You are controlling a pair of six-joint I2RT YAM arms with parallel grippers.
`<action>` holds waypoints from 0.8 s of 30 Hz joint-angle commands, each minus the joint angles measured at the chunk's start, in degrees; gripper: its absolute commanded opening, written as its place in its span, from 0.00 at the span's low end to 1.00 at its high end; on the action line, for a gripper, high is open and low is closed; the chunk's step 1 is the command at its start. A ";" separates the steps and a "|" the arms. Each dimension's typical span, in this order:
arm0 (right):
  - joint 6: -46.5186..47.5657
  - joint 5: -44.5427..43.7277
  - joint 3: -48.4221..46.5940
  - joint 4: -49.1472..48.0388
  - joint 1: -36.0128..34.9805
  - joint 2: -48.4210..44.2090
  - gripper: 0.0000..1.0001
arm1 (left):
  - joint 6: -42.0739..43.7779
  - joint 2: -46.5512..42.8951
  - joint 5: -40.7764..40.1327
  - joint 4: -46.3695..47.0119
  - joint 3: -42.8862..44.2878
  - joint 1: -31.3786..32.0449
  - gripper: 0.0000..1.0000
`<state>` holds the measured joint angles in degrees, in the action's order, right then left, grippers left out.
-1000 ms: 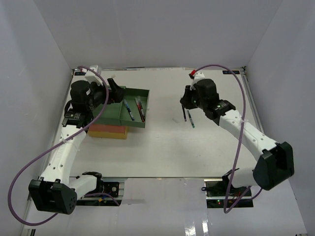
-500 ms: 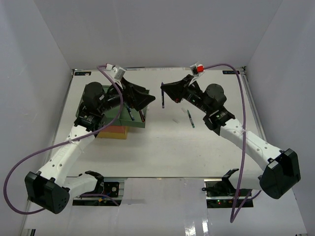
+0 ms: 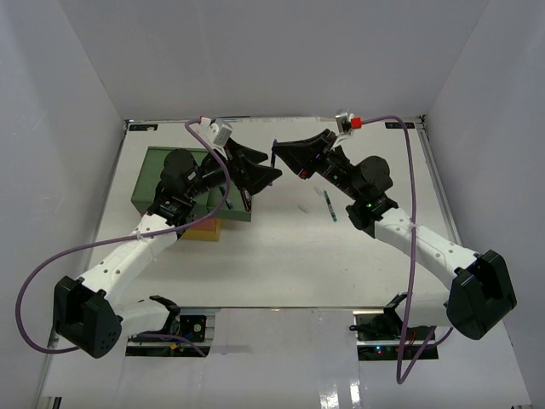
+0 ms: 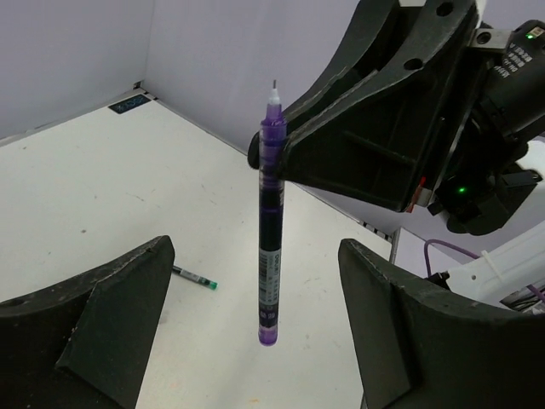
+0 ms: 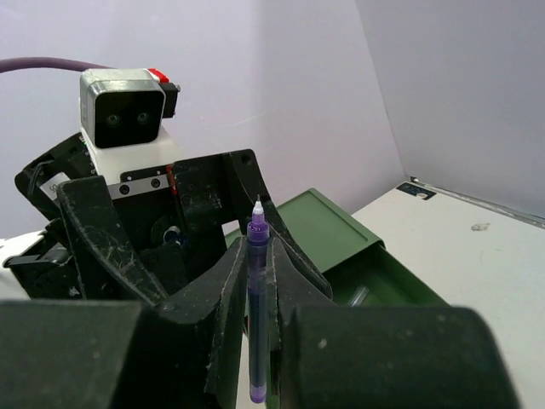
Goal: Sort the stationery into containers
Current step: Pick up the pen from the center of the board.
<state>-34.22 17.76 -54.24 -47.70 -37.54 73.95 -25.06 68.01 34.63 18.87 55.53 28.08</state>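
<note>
The robot's right gripper is holding the purple pen near its uncapped tip [image 4: 273,100], so next the left gripper takes over the pen before the right gripper gets the clear cap [image 3: 304,209].
My right gripper [image 3: 279,158] is shut on a thin purple pen [image 5: 257,315] and holds it upright in the air, tip up. The pen also shows in the left wrist view [image 4: 269,230], hanging between my left gripper's [image 4: 255,332] two wide-open fingers without touching either. In the top view my left gripper [image 3: 264,177] faces the right one just right of the drawer stack [image 3: 170,170]. The stack has a green tier over red-orange [image 3: 194,225] and yellow tiers. Its green drawer [image 5: 383,273] is pulled open, with pens inside. A green-capped pen [image 3: 329,205] lies on the table.
White walls close in the table [image 3: 281,256] on the left, back and right. The green-capped pen also shows on the table in the left wrist view [image 4: 192,278]. Purple cables loop off both arms.
My right gripper has lifted the purple pen off the table and carried it left. My left gripper has swung right from the drawer to meet it, and both now face each other.
</note>
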 commanded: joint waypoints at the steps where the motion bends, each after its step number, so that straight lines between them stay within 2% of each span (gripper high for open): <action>1: -2.70 1.57 0.62 -6.79 -0.52 0.66 0.08 | 0.19 0.19 1.75 5.73 -0.68 0.75 0.88; 16: -5.42 4.21 1.59 -13.38 -0.78 2.16 0.08 | -1.83 2.57 6.94 9.25 -1.30 1.37 0.56; 20: -5.68 4.39 1.77 -13.91 -0.78 2.51 0.08 | -2.10 2.39 7.03 9.16 -1.30 1.46 0.46; 21: -5.69 4.39 1.85 -13.91 -0.78 2.51 0.08 | -2.01 2.39 6.94 9.16 -1.39 1.46 0.40; 24: -5.69 4.39 2.12 -14.35 -0.78 2.60 0.08 | -2.19 2.30 7.38 9.34 -1.39 1.46 0.31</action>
<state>-39.44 21.67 -52.60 -57.34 -38.00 76.53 -27.09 71.05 41.04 26.61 54.35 29.23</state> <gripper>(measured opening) 0.161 0.328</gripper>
